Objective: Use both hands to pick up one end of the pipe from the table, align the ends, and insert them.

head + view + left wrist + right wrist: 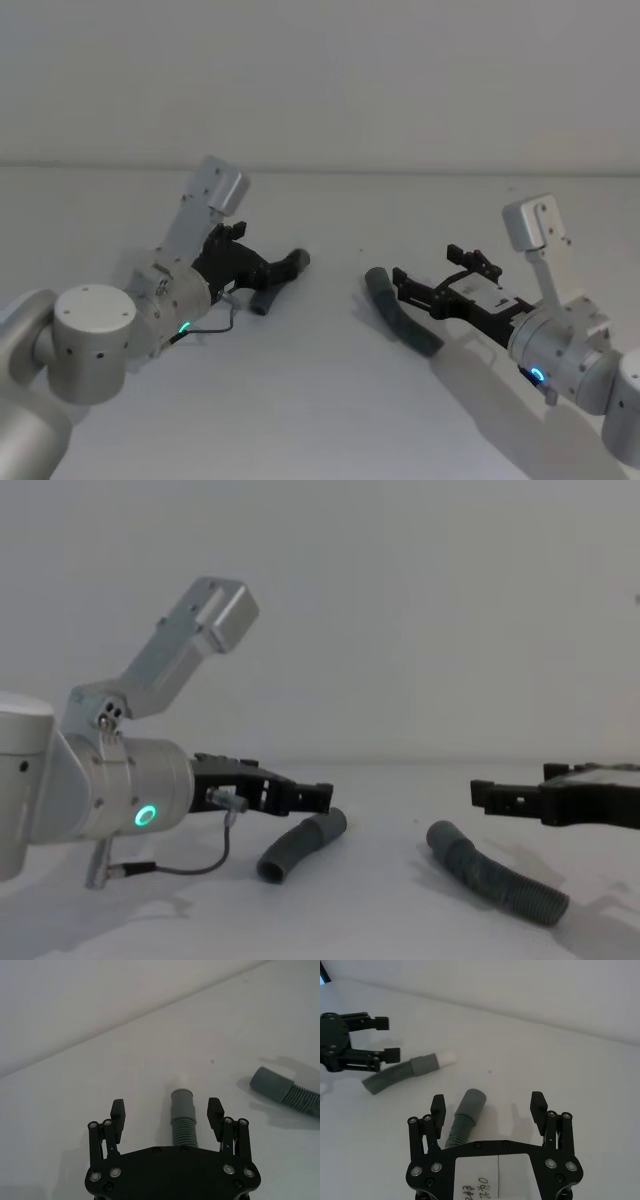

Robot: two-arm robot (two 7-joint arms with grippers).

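The ribs [500, 882] lie round in a gentle bend, so when I lift the ribs, I expect the longer piece's cuff [447, 840] will stick out ahead instead of drooping.
The pipe lies on the white table [320, 400] in two pieces. The short curved piece [280, 280] has a smooth cuff [181, 1101] with a pale tip. My left gripper [166, 1110] is open and straddles its ribbed part just behind the cuff. To the right lies the longer piece [402, 318], whose cuff [471, 1102] points towards the short piece. My right gripper [488, 1102] is open over that end, with the cuff close to one finger. From the side, the left gripper [315, 795] and the right gripper [510, 785] both hover low over their pieces.
A thin black cable [190, 865] loops from the left wrist to the gripper. A pale wall [320, 80] rises behind the table's far edge. Bare table lies between the two pieces and in front of them.
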